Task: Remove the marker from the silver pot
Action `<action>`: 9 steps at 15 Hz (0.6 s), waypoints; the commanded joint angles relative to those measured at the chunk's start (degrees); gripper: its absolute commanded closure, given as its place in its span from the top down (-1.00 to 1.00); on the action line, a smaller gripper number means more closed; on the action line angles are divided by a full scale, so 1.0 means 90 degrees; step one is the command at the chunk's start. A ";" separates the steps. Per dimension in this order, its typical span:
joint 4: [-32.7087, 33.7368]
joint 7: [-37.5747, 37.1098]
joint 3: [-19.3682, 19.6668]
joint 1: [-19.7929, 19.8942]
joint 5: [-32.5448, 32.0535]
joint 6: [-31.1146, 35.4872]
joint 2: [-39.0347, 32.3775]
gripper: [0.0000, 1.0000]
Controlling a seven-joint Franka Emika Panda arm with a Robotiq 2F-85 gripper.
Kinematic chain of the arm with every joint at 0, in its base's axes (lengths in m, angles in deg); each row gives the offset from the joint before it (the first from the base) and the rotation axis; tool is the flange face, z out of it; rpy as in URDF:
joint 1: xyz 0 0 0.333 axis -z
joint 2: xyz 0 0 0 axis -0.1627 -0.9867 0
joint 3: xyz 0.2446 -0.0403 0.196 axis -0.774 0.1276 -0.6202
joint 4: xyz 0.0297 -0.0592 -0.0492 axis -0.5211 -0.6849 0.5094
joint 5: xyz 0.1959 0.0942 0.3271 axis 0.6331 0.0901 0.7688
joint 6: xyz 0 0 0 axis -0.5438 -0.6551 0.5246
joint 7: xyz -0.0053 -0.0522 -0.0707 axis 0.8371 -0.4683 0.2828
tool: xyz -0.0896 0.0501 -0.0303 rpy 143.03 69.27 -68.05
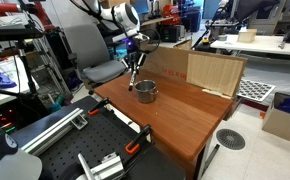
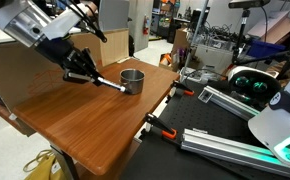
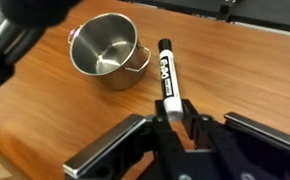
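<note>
The marker (image 2: 111, 84) is hanging outside the silver pot, above open brown tabletop (image 2: 107, 96), so my gripper should keep going down until the marker touches the tabletop and then let go.
The silver pot (image 3: 107, 50) is small, round and shiny, and its inside is empty in the wrist view. It stands on the brown tabletop in both exterior views (image 1: 145, 92) (image 2: 132, 80). My gripper (image 3: 171, 118) is shut on the marker (image 3: 168, 72), a black-and-white pen with a black cap, held outside the pot and beside its rim. In an exterior view the gripper (image 2: 88, 76) holds the marker (image 2: 110, 85) low over the table, its tip close to the pot's wall. In an exterior view the gripper (image 1: 133, 72) hangs just above and beside the pot.
A cardboard panel (image 1: 213, 72) stands along the wooden table's (image 1: 180, 115) far edge. Orange clamps (image 2: 160, 128) grip the black board's edge. A grey chair (image 1: 90, 60) stands behind the arm. Silver rails and equipment (image 2: 235, 140) lie beside the table.
</note>
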 commanded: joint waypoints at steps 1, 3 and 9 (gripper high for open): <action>0.0575 -0.0123 0.0219 -0.0353 -0.0534 -0.0275 -0.0413 -0.89; 0.0659 -0.0137 0.0270 -0.0470 -0.0794 -0.0220 -0.0517 -0.89; 0.0893 -0.0073 0.0312 -0.0649 -0.1118 -0.0287 -0.0754 -0.89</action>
